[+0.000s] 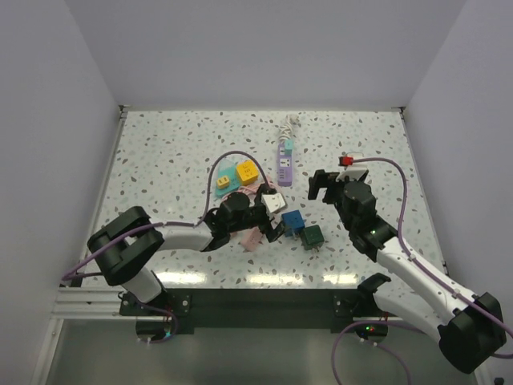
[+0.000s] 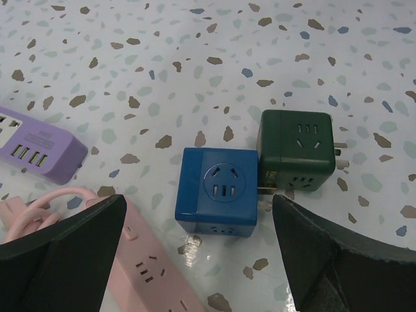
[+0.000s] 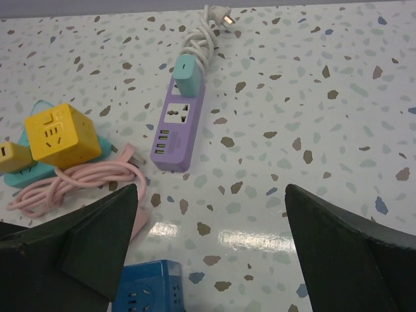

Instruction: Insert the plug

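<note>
The blue cube's near half (image 2: pixel 218 204) is clear of the green cube. My left gripper should go on moving forward until its open fingers are on both sides of that half, and then close.
A blue cube socket (image 2: pixel 218 192) sits on the speckled table with a dark green cube socket (image 2: pixel 298 148) against its right side. Metal prongs show between the two cubes and on the green cube's far side. My left gripper (image 2: pixel 198 201) is open, low over the table, and the blue cube (image 1: pixel 292 221) lies just ahead between its fingers without touching them. My right gripper (image 3: pixel 211 188) is open and empty above bare table, right of the purple power strip (image 3: pixel 175 130). A teal adapter (image 3: pixel 188 73) is plugged into that strip.
A pink power strip (image 2: pixel 153 273) lies under my left finger, its pink cord (image 3: pixel 78 182) coiled nearby. Two yellow cubes (image 3: pixel 62 133) rest on a teal block at left. The purple strip's white cord plug (image 3: pixel 224 18) lies at the back.
</note>
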### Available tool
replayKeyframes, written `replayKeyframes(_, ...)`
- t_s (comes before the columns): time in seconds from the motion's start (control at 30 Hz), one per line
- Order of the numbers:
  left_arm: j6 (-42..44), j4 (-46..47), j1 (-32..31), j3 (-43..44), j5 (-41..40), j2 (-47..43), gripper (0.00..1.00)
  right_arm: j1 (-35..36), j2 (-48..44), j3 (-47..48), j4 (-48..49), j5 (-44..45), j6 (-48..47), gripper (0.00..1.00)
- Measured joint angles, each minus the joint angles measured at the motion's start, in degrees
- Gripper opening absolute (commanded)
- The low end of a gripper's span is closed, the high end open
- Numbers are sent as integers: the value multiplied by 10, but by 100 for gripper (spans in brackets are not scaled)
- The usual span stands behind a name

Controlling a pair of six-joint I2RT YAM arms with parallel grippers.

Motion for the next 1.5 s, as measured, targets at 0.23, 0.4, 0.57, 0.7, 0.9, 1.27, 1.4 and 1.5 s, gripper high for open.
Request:
replayKeyframes(0.23,17,2,-9,29,12,68,100,0,0,0,0,-11,0,99)
replayKeyframes(0.4,23,2,-16,38,15,90,100,0,0,0,0,-14,0,99)
replayKeyframes(0.57,29,0,-18,49,19,114,98,0,0,0,0,-15,0,99)
replayKeyframes(0.7,32,-1,-19,58,19,131,85,0,0,0,0,-15,0,99)
replayKeyframes(0.9,37,-1,-21,83,21,153,49,0,0,0,0,-17,0,99)
replayKeyframes(1.27,53,-19,-21,91,19,149,0,0,2,0,0,-34,0,99)
replayKeyframes(1.4,66,-42,-21,37,14,77,0,0,13,9,-1,-64,0,99)
replayKeyframes(1.5,76,-54,-22,-4,12,-5,0,-1,26,22,-1,-105,0,99)
